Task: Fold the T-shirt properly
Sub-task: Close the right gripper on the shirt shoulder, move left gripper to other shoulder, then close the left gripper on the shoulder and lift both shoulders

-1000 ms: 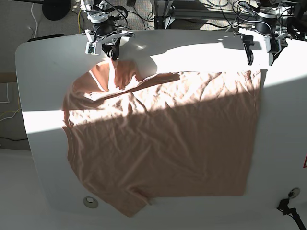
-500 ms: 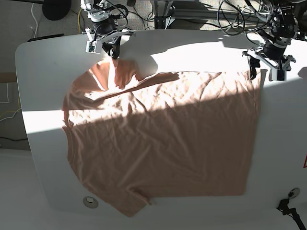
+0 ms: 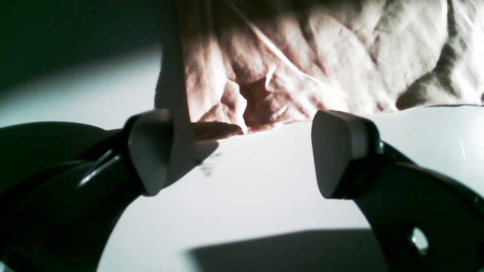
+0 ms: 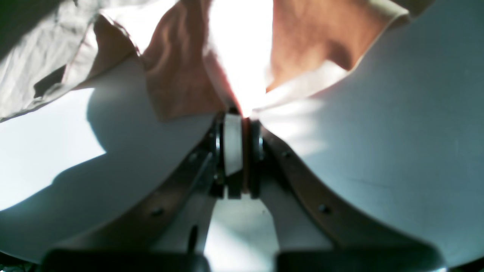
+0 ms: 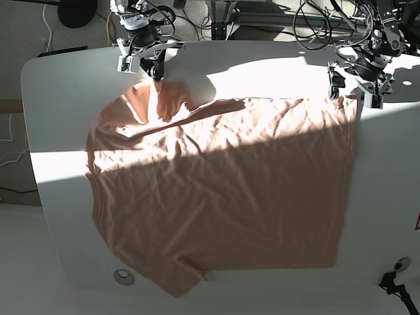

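The T-shirt's hem corner [image 5: 354, 100] reaches only a little way in between the left gripper's open fingers, so the left gripper should move further over the cloth and pinch that corner [image 5: 349, 103] while the right gripper keeps hold of the sleeve.
The salmon T-shirt [image 5: 223, 184] lies spread flat and wrinkled over the white table [image 5: 59, 92], half in sun and half in shadow. At the far left, my right gripper [image 5: 156, 71] is shut on a bunched sleeve; the right wrist view shows cloth [image 4: 177, 75] pinched between the closed pads of that gripper [image 4: 242, 128]. At the far right, my left gripper [image 5: 351, 88] stands open at the shirt's corner. In the left wrist view the left gripper [image 3: 242, 151] has its jaws wide apart at the hem, and the corner of the cloth reaches a little way in between the pads [image 3: 149, 151].
Cables and stand legs [image 5: 262, 16] crowd the floor behind the table's far edge. A small round fitting [image 5: 123, 276] sits near the front edge, and a black clamp [image 5: 394, 285] at the front right corner. The shirt's lower sleeve lies flat near the front edge.
My left gripper came from the far table edge down to the shirt's far right corner, turned, and opened wider. The right gripper stayed shut on the sleeve in place.
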Available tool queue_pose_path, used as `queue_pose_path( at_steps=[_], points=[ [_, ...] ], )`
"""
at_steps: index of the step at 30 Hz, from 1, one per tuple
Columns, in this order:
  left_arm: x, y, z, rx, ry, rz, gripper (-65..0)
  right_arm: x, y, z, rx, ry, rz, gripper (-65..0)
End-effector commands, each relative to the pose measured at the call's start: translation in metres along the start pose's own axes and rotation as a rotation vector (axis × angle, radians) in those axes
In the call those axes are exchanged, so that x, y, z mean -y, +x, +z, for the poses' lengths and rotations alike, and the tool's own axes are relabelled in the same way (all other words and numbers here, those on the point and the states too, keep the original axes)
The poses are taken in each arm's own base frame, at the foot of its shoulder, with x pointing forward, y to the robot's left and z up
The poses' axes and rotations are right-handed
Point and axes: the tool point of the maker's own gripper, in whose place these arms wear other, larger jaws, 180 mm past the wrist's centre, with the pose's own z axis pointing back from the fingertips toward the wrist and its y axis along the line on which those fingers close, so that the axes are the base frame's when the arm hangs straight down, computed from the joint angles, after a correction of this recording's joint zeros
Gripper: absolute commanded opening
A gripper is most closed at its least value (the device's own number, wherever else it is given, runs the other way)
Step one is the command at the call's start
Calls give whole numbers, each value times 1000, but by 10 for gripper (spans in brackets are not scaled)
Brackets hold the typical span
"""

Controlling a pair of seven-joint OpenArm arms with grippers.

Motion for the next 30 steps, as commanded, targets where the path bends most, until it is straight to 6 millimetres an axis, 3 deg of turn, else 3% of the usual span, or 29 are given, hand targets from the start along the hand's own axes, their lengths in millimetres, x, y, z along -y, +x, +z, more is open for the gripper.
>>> queue_pose_path(
  at_steps=[1,7,13,23,30],
  points=[
    [-2,3,2,16,-2,-2,-105,6,-17,4,-77,-22,7,-650],
    [-4,-4,-7,1,-6,33,-105,9,-16,4,-78,-18,22,-650],
    [8,3,-10,18,-71,-5,-105,10,-15,4,-77,-21,22,-650],
    [20,29,-20,86,-104,-3,-109,11,-15,4,-77,-21,22,-650],
    [16,34,-32,92,-104,23,-348,11,-16,4,-78,-22,22,-650]
  ],
)
